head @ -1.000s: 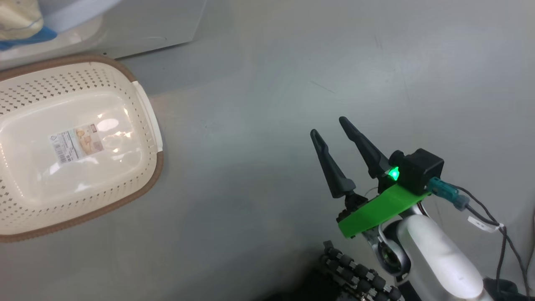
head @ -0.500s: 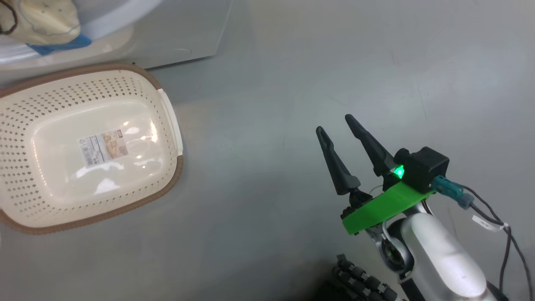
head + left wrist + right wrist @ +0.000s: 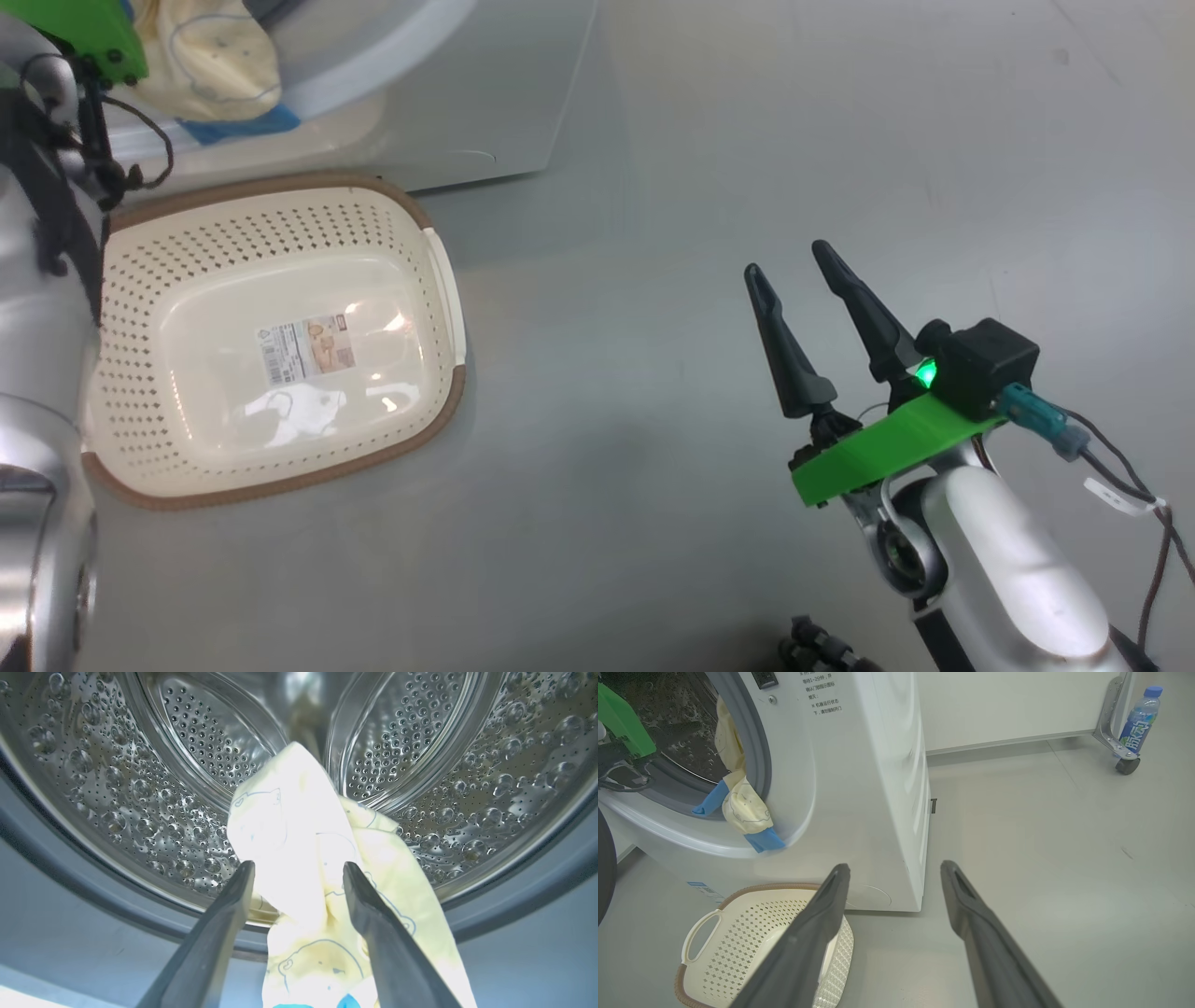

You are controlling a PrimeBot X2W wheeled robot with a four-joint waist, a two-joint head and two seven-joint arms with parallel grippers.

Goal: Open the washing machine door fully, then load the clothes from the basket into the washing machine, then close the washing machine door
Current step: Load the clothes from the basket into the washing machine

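I expect the clothes [image 3: 219, 56] to bunch up in the drum with an end of them still trailing out when I push them, because they hang limp over the grey gasket.
The washing machine [image 3: 859, 788] stands with its opening uncovered; its open door shows at the left edge of the right wrist view. Cream-yellow clothes [image 3: 740, 805] with blue trim hang over the grey gasket, partly in the drum and partly down the front. In the left wrist view my left gripper [image 3: 297, 864] is open at the drum mouth, and the clothes [image 3: 289, 840] lie loose between its fingers. The cream basket [image 3: 280, 336] sits on the floor below, with nothing but its label inside. My right gripper [image 3: 794, 261] hovers open over bare floor, well to the right of the basket [image 3: 738, 952].
My left arm's green mount [image 3: 84, 37] and silver forearm run down the head view's left edge, beside the basket. A blue-capped bottle [image 3: 1136, 721] stands on the floor beside a wheeled frame by the far wall. Grey floor stretches to the right of the machine.
The head camera has swung, so the whole picture has slid right and my left arm now shows at the left edge. The right gripper stays open and holds its place.
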